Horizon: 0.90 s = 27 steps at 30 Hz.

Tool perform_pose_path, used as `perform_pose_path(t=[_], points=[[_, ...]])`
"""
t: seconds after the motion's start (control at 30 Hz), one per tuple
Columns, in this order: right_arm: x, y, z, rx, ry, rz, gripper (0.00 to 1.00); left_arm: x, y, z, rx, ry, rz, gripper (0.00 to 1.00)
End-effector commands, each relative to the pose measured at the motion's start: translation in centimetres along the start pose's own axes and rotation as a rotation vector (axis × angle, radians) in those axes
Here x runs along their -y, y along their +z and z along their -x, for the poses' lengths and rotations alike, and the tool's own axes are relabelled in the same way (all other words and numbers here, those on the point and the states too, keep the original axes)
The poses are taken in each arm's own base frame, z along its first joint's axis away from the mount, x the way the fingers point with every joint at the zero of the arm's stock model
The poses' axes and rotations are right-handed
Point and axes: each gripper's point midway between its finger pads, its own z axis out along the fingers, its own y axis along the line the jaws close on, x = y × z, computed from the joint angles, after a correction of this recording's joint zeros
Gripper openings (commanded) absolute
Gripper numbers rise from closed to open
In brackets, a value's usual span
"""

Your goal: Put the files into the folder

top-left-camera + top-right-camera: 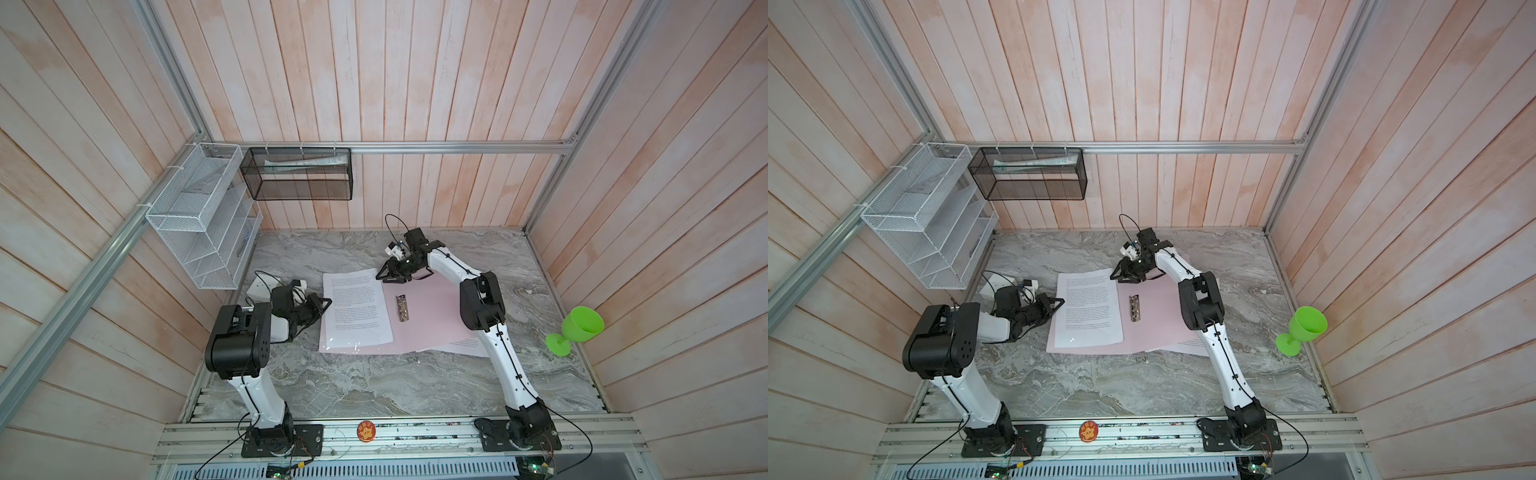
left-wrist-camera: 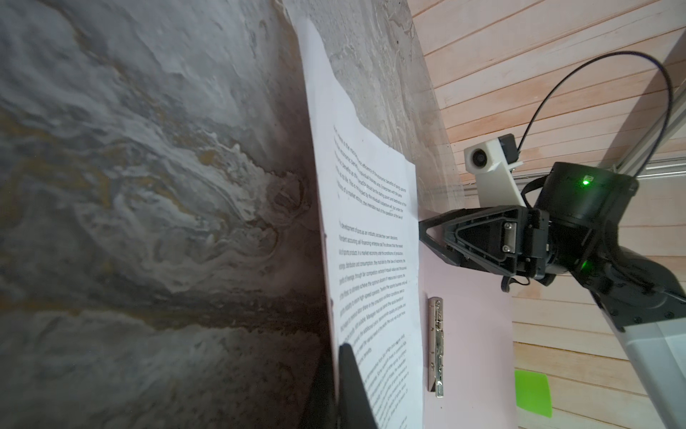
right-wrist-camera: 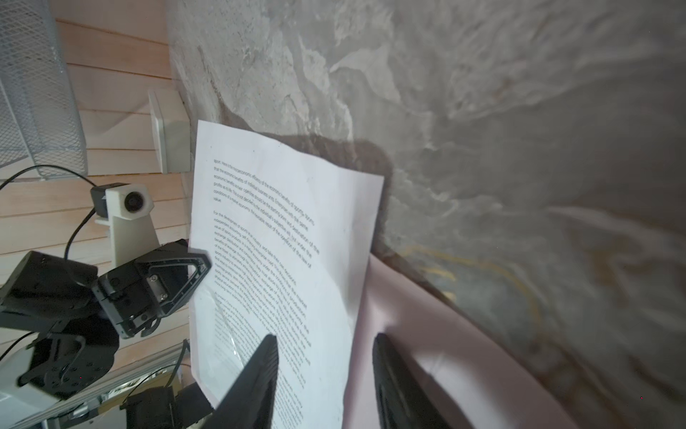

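The files' far corner [image 3: 368, 188] juts past the pink folder's edge, so my right gripper should take the files' clip-side edge [image 1: 385, 291] and shift them square on the folder.
The pink folder [image 1: 432, 316] [image 1: 1163, 316] lies open on the marble table, its silver clip [image 1: 402, 307] [image 2: 436, 345] at the spine. The files [image 1: 357, 307] [image 1: 1090, 307] [image 3: 278, 230], printed white sheets, rest on its left half. My left gripper [image 1: 327, 302] [image 1: 1060, 302] [image 2: 343, 390] is shut on their left edge. At the sheets' far right corner my right gripper [image 1: 384, 277] [image 1: 1117, 276] [image 3: 326, 353] stands open, one finger over the paper and one over the pink cover. Another printed sheet [image 1: 465, 345] pokes out from under the folder's front right.
A green plastic goblet [image 1: 577, 328] stands at the right wall. On the left wall hangs a white wire rack [image 1: 199, 224], with a black mesh basket [image 1: 299, 174] on the back wall. A small white box [image 1: 257, 289] sits behind my left arm.
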Motion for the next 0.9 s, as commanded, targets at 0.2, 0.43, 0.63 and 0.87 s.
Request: perform_pose_path(t=[0.2,0.43,0.63,0.87], points=[[1.1,3.9,-3.4,-0.117,0.107,0.089,0.45,-0.2,0.5,0.1,-0.010,0.007,-0.006,0.00],[-0.5,4.7,-3.0,-0.119,0.085,0.137,0.29,-0.2,0.6,0.0,-0.015,0.004,-0.009,0.04],[-1.7,4.4,-2.2,-0.090,0.087,0.174,0.00,-0.2,0.3,0.2,-0.002,0.005,0.008,0.46],[-5.0,2.2,0.1,0.065,0.095,0.238,0.00,-0.4,0.3,0.1,-0.003,-0.006,0.014,0.46]])
